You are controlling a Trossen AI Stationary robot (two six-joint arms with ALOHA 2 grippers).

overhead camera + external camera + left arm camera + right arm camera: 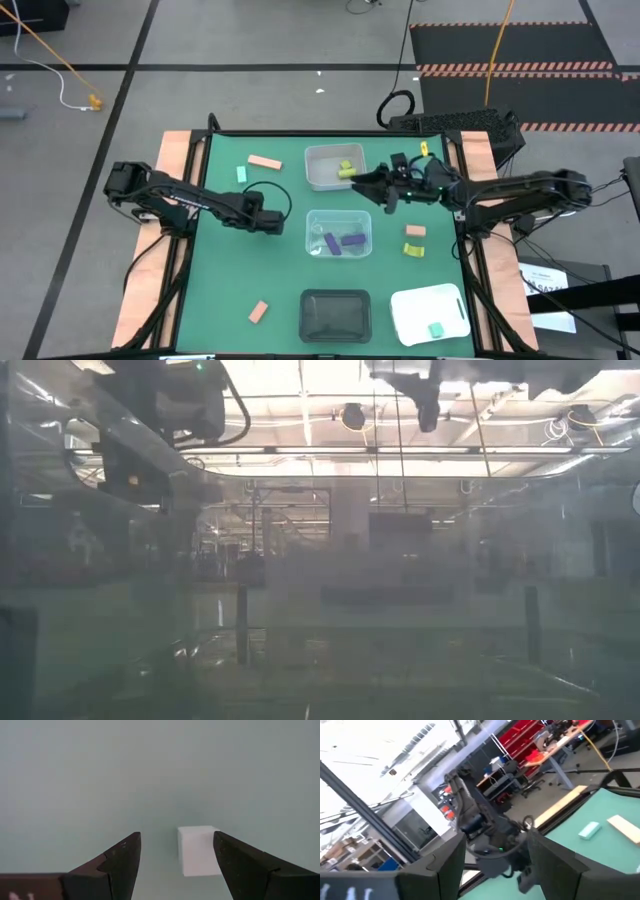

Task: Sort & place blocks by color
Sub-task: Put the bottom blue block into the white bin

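Observation:
The pale block (199,851) lies by my left gripper, far from the white tray (428,312), so next my left gripper picks it up and hands it to my right gripper.
My left gripper (272,222) points down at the green table, left of the middle clear tray (338,234). It is open, and in its wrist view (177,835) a pale block (199,850) lies on the table between the fingers, close to one of them. My right gripper (360,181) is open and holds nothing (496,837). It hangs raised at the right rim of the far clear tray (335,167), which holds two yellow-green blocks (345,168). Purple blocks (345,240) lie in the middle tray. A mint block (436,329) lies in the white tray (425,305).
Loose blocks lie on the table: a salmon one (264,162) and a mint one (241,174) at far left, a salmon one (415,230) and a yellow-green one (413,249) at right, and a salmon one (258,311) near left. A black tray (335,312) stands at the near edge.

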